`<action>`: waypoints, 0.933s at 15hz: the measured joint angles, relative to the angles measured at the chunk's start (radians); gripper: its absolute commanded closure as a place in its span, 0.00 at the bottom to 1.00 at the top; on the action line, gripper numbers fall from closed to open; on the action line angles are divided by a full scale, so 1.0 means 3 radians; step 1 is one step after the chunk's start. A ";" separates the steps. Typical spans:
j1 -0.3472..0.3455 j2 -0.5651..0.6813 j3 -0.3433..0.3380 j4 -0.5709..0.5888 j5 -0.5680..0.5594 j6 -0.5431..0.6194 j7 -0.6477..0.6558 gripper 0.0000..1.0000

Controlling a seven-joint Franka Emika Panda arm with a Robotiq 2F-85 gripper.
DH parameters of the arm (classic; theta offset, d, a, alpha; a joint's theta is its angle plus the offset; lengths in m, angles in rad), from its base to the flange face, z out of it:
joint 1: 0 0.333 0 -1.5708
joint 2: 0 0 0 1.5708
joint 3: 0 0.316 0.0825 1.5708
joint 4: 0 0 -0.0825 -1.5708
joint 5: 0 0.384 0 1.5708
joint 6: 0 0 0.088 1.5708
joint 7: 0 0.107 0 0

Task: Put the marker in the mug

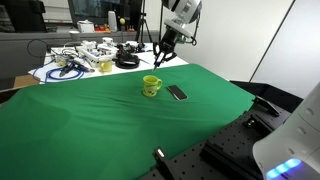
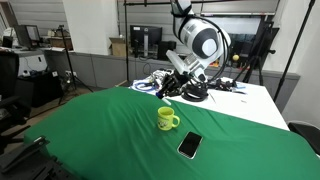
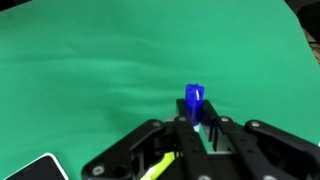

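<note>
The marker's lower end point(image 2: 166, 100) is pointing down toward the mug's opening point(image 2: 166, 111). My gripper goes on down until that end is inside the mug's rim before it lets go.
The yellow-green mug point(image 1: 151, 86) stands upright near the middle of the green cloth and shows in both exterior views point(image 2: 167, 119). My gripper point(image 1: 163, 55) hangs above the cloth, behind the mug as seen in an exterior view point(image 2: 170, 90). In the wrist view the gripper point(image 3: 195, 120) is shut on the marker point(image 3: 194, 98), whose dark blue cap end sticks out past the fingertips. A sliver of the mug point(image 3: 155, 168) shows under the fingers at the bottom edge. The marker can be made out in the exterior views.
A flat black phone-like slab point(image 1: 177, 92) point(image 2: 189, 146) lies on the cloth beside the mug and shows in the wrist view point(image 3: 35, 168). A white table with cables and a black cable coil point(image 1: 127, 60) stands behind the green cloth point(image 1: 90, 120).
</note>
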 measured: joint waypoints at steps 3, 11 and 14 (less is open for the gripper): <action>-0.0023 0.0054 -0.0025 -0.0036 0.0367 -0.0012 0.0097 0.95; -0.0037 0.0241 -0.0179 -0.0144 0.1113 0.0065 0.0110 0.95; -0.0034 0.0323 -0.0227 -0.0160 0.1180 0.0176 0.0107 0.95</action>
